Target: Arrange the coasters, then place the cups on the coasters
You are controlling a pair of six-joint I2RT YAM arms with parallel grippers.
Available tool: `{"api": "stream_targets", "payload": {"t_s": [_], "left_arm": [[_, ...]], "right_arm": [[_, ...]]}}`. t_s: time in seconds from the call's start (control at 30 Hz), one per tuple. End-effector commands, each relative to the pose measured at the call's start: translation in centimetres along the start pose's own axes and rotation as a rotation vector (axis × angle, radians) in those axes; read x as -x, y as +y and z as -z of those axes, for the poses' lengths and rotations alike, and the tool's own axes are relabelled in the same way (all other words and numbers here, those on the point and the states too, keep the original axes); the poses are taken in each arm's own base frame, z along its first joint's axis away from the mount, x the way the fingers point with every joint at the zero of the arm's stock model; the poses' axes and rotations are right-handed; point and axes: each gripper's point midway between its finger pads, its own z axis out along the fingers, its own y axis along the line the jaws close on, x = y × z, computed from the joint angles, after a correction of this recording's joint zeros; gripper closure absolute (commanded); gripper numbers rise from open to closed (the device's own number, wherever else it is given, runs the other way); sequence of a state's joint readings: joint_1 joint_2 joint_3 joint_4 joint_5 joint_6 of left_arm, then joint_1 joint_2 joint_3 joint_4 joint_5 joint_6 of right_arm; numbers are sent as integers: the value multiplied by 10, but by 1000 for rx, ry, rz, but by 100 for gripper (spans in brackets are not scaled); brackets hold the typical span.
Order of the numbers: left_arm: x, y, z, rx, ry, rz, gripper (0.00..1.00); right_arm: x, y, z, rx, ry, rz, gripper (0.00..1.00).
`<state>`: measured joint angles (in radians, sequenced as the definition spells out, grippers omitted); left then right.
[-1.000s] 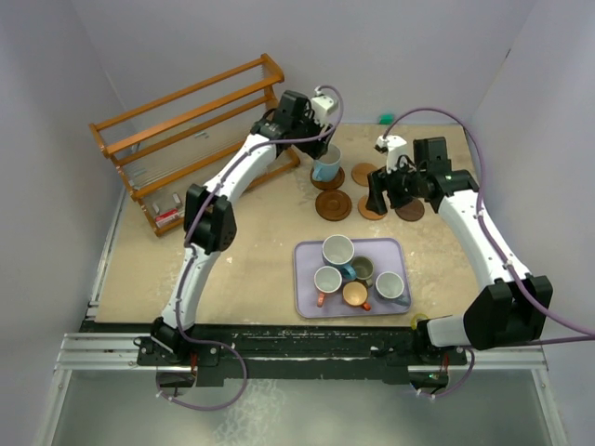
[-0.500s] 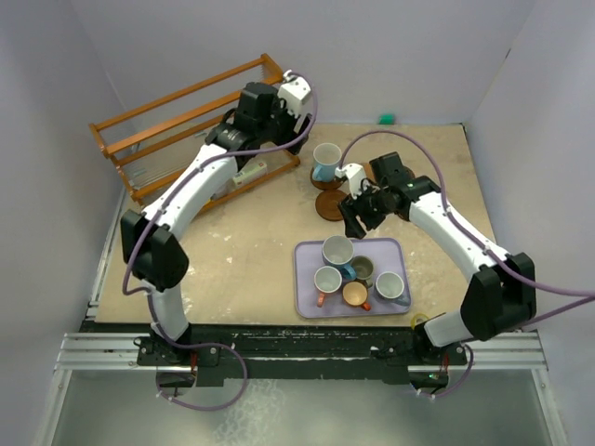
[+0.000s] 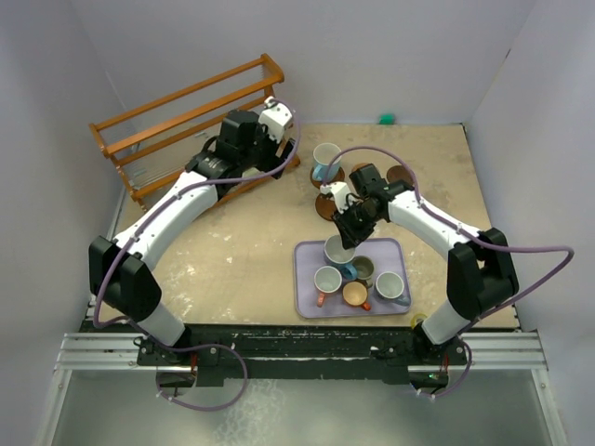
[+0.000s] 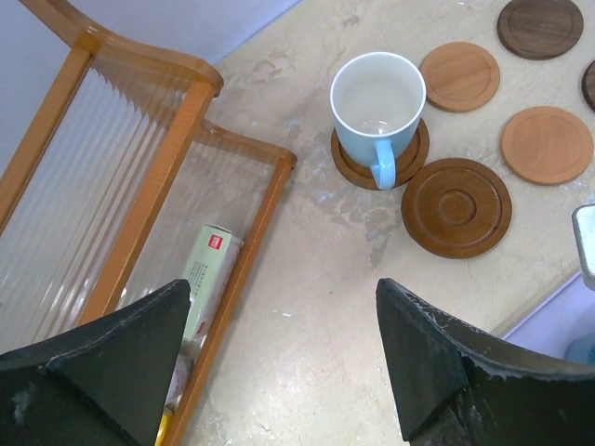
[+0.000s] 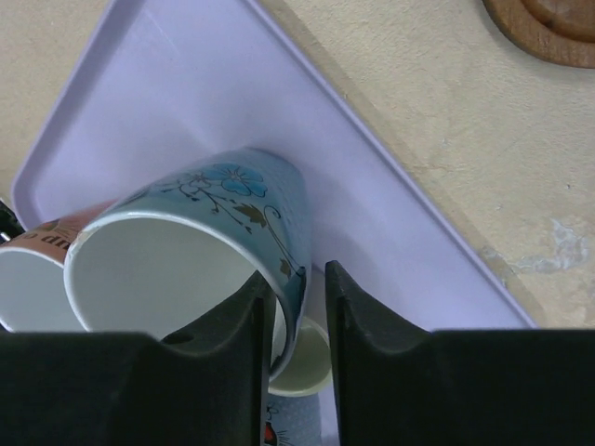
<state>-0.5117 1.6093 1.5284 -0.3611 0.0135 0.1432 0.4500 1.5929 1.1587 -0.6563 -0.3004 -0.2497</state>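
The empty coaster (image 3: 325,207) next to the white-and-blue cup is on my left gripper's side, so my right gripper should pick up the blue flowered cup (image 3: 338,251) and pass it over.
A white-and-blue cup (image 4: 376,102) stands on a brown coaster (image 4: 346,165) near the rack, and several more coasters, such as the dark one (image 4: 457,206), lie around it. My left gripper (image 4: 282,297) hangs open over bare table beside the rack, holding nothing. My right gripper (image 5: 296,279) is over the middle of the tray's far edge (image 3: 346,232). Its jaws have narrowed astride the wall of a blue flowered cup (image 5: 186,251), one finger inside the rim and one outside. A sliver of gap shows at the outer finger. Other cups (image 3: 355,295) stand on the tray.
The lavender tray (image 3: 307,295) lies near the front centre. A wooden rack (image 3: 177,130) with small packets stands at the back left, close under my left arm. A small green thing (image 3: 386,118) sits by the back wall. Grey walls close in on three sides.
The left gripper drew back left from the cup on its coaster toward the rack and opened wider. The right gripper swung from the coasters to the tray and narrowed over a cup's rim.
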Motion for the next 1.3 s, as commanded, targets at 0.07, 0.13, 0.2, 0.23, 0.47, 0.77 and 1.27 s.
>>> {"api": "stream_targets", "payload": {"t_s": [0.07,0.13,0.2,0.23,0.47,0.77,1.27], "left_arm": [[13,7,13,37,-81,3,22],[9,6,12,36,-82,5,22],[6,7,11,43,-85,13,22],[4,7,10,47,-84,20,22],[4,3,5,38,-85,98,21],[27,-32,-3,-77,-100,212,21],[66,-101,-13,-201,-95,339,21]], "right_arm": [[14,-5,6,-33,-26,-12,79],[19,-5,11,-42,-42,-16,85],[24,-4,17,-45,-54,-25,90],[27,-3,21,-48,-66,-34,92],[66,-18,58,-172,-201,-56,100],[119,-48,108,-384,-442,-174,100],[142,-100,157,-701,-622,-511,100]]}}
